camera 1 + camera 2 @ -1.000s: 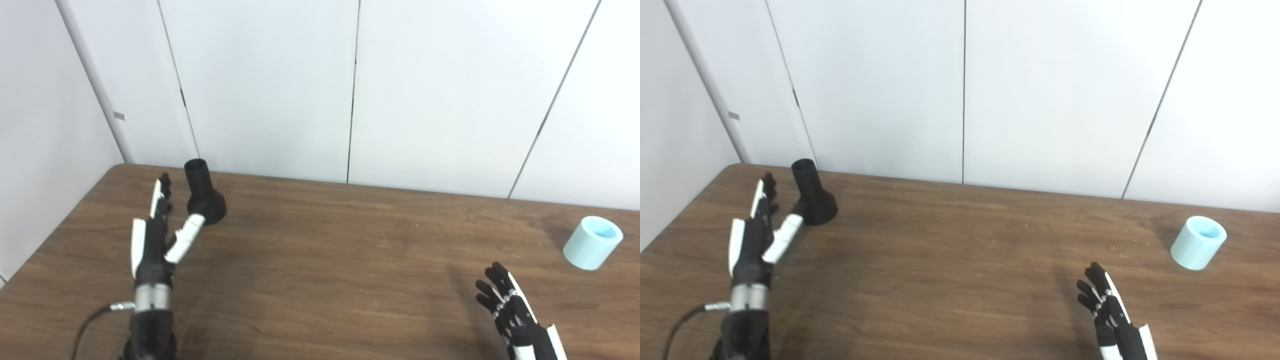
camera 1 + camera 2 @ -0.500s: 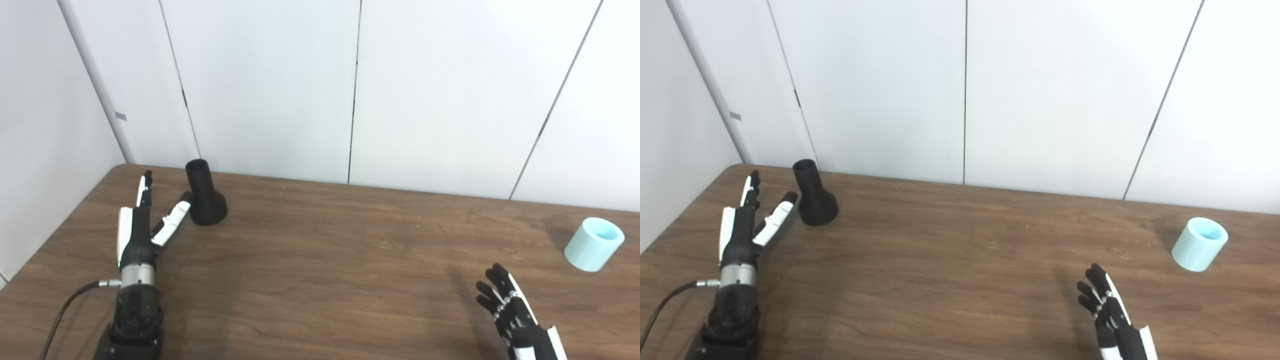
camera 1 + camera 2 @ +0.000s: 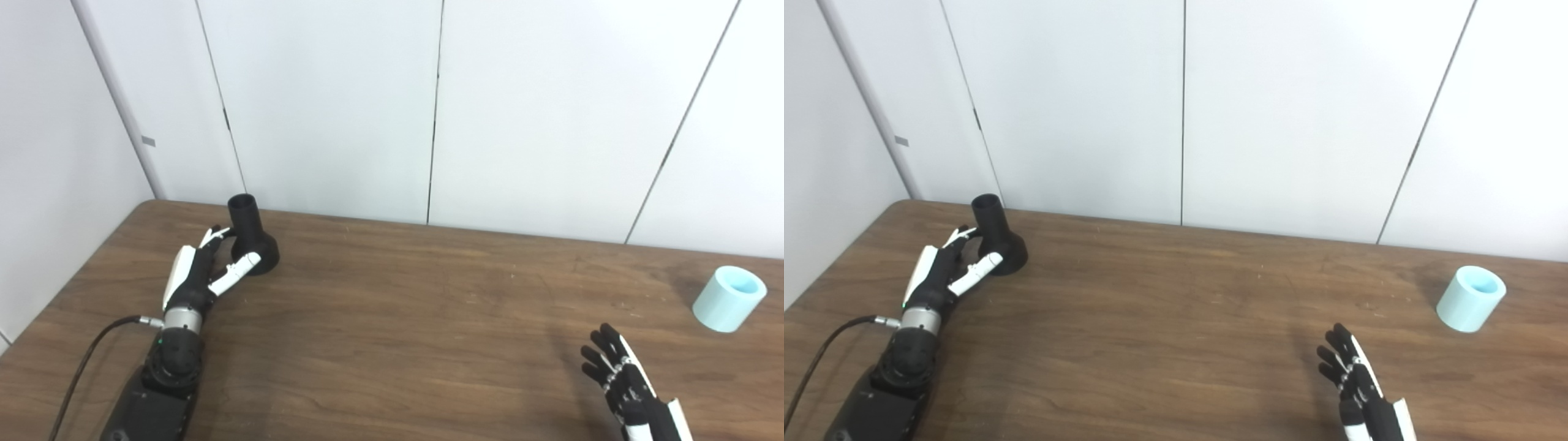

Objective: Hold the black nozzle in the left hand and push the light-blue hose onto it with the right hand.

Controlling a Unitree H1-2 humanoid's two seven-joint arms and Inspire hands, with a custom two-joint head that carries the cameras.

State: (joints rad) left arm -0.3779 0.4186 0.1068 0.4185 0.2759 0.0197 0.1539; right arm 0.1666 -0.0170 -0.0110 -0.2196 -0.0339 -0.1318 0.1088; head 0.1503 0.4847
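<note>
My gripper is to push the light-blue hose (image 3: 729, 299), which will slide down and stop above a flared base (image 3: 254, 237), because the black nozzle's neck widens to that base.
The black nozzle (image 3: 250, 234) stands upright on its flared base at the far left of the brown table (image 3: 404, 294). My left hand (image 3: 202, 272) is open just left of the nozzle, fingers reaching behind its neck and thumb lying in front of the base; I cannot tell if it touches. The light-blue hose (image 3: 729, 298), a short cylinder, stands upright at the far right. My right hand (image 3: 625, 383) is open and empty near the front right edge, well short of the hose. Both also show in the right eye view: nozzle (image 3: 995, 236), hose (image 3: 1470, 299).
White wall panels (image 3: 429, 110) rise directly behind the table's far edge, close behind the nozzle. A black cable (image 3: 92, 355) trails from my left wrist over the front left of the table.
My left hand moved forward and right to the nozzle and bent its fingers slightly, but has not closed them around it. My right hand stayed still. The nozzle and hose have not moved.
</note>
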